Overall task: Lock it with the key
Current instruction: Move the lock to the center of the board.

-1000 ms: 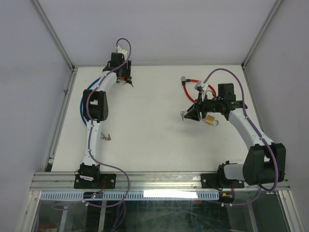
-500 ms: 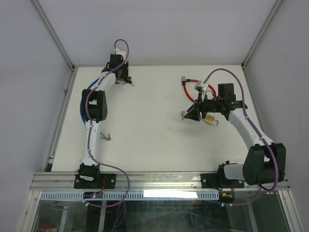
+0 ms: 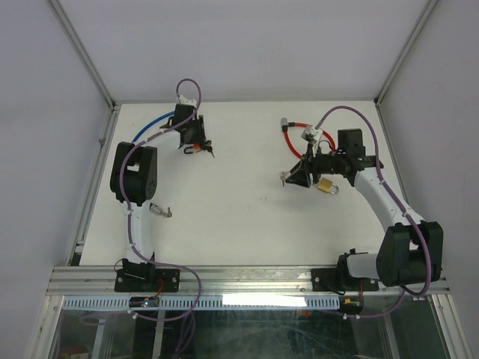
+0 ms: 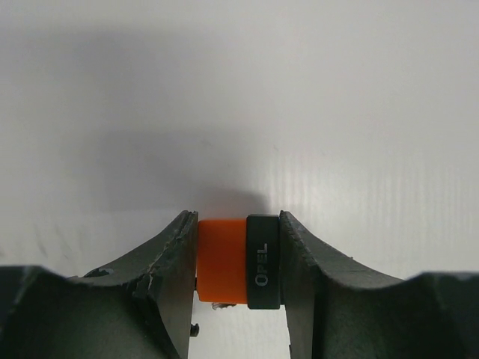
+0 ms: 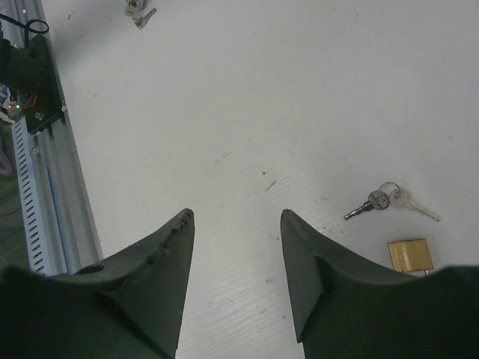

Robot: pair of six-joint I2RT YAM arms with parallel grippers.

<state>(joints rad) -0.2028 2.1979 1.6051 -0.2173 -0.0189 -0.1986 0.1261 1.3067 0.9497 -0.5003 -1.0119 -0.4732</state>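
My left gripper is carrying the orange padlock [image 3: 197, 146] inward, and the way to the table's clear middle [image 3: 230, 173] is open. It should keep going until the padlock lies flat there.
My left gripper [image 3: 197, 146] is over the far left of the table. In the left wrist view it [image 4: 238, 224] is shut on a padlock: an orange body with a black end marked OPEL [image 4: 262, 262]. The shackle is mostly hidden. The brass padlock [image 3: 327, 186] lies under my right arm; the right wrist view shows it at the lower right [image 5: 410, 255]. My right gripper [image 3: 296, 176] is open and empty above the table [image 5: 236, 217]. Two silver keys on a ring [image 5: 391, 200] lie beside the brass padlock.
A red cable lock [image 3: 294, 134] lies at the far right, behind the right gripper. Another small key set [image 3: 161, 212] lies by the left arm, also seen in the right wrist view [image 5: 139, 11]. A blue cable [image 3: 147, 128] loops at the far left. An aluminium rail [image 3: 247, 278] edges the near side.
My left arm has swung its gripper from the far back edge to the right and nearer, holding the orange and black padlock. The right arm has not moved.
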